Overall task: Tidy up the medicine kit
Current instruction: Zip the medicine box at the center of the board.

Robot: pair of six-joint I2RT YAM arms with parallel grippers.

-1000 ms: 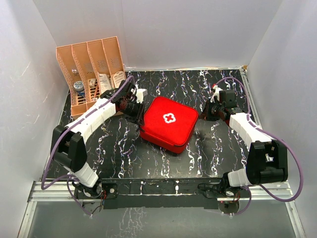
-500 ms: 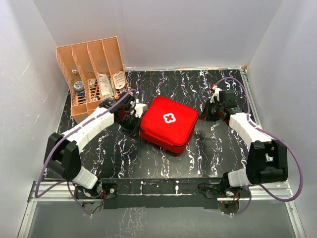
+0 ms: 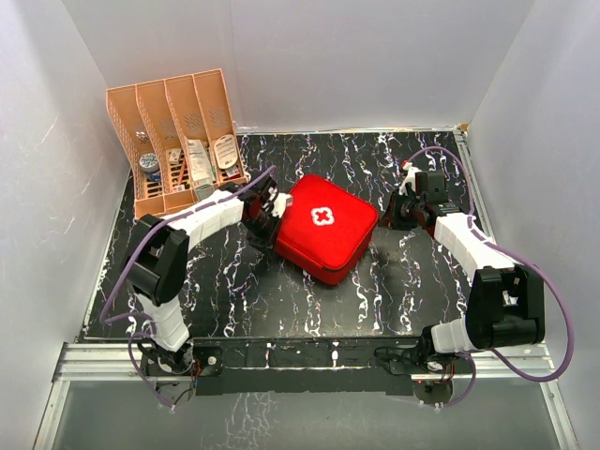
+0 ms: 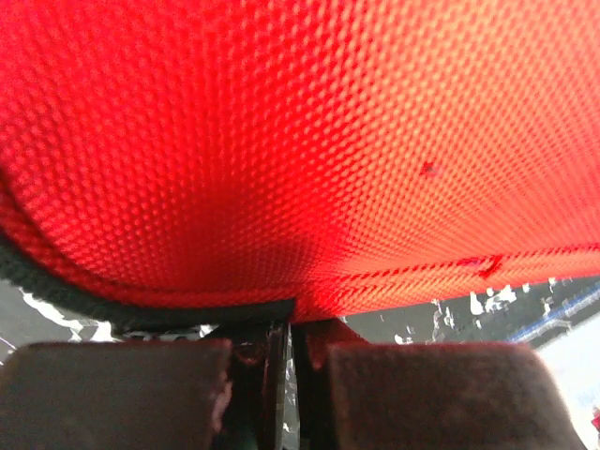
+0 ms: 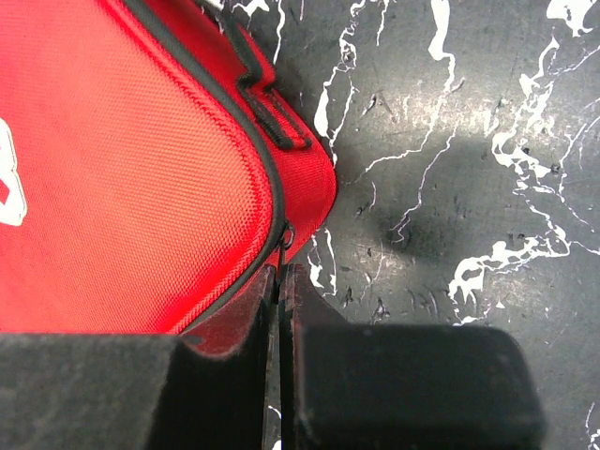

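The zipper pull is held by my right gripper on the opposite side, so my left gripper should go on swinging the kit's edge toward the back until the kit lies square, then let go.
The red medicine kit, zipped shut with its white cross up, lies mid-table, turned like a diamond. My left gripper is at its left corner. In the left wrist view the kit's red fabric fills the frame and my left gripper has its jaws closed to a thin slit on the kit's bottom edge. My right gripper is at the kit's right corner. In the right wrist view my right gripper is shut on the small metal zipper pull of the kit.
An orange slotted rack holding packets and small items stands at the back left, close behind my left arm. A black handle loop sits on the kit's side. White walls enclose the black marbled table.
My left arm has swung in against the kit's left corner. The kit has turned clockwise and shifted a little to the right. The right arm has stayed put.
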